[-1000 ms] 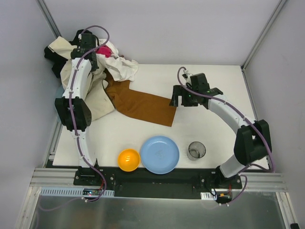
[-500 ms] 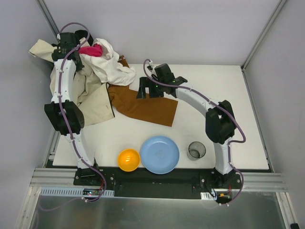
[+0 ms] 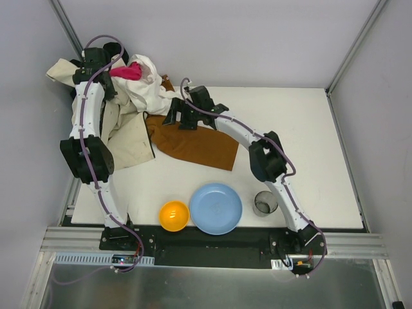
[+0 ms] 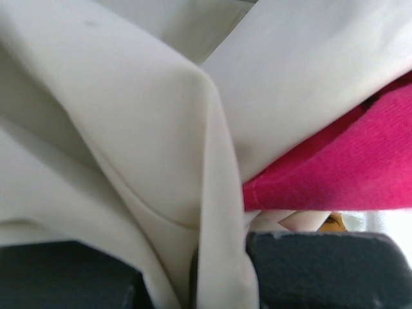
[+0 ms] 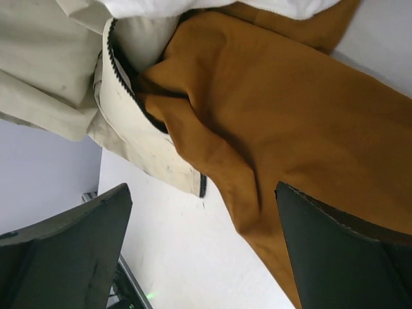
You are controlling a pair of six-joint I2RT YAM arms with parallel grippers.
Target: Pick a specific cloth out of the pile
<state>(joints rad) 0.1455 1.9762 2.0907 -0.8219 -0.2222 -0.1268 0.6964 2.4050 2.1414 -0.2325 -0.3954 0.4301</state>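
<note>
My right gripper should go on moving down toward the cream zippered garment [image 3: 144,138] until it closes, since a raised fold of the rust-brown cloth [image 5: 225,168] runs between its open fingers.
The rust-brown cloth [image 3: 203,145] lies flat on the white table, its upper left end tucked under the pile [image 3: 132,109] of cream, white, pink and black garments. In the right wrist view the cloth [image 5: 277,116] lies beside a cream zippered garment [image 5: 138,138]. My right gripper [image 3: 180,118] is open over the cloth's upper left part, next to the pile, and holds nothing [image 5: 203,215]. My left gripper [image 3: 103,69] is at the back of the pile, shut on a fold of cream fabric [image 4: 222,270], with pink fabric [image 4: 347,170] just to its right.
An orange bowl [image 3: 174,215], a blue plate [image 3: 216,208] and a dark cup [image 3: 265,203] stand along the table's near edge. Grey walls close in the back and both sides, and the pile spills over the table's left edge.
My right arm has swept left across the brown cloth, from its right end to its upper left end by the pile. My left gripper has shifted the cream fabric left.
</note>
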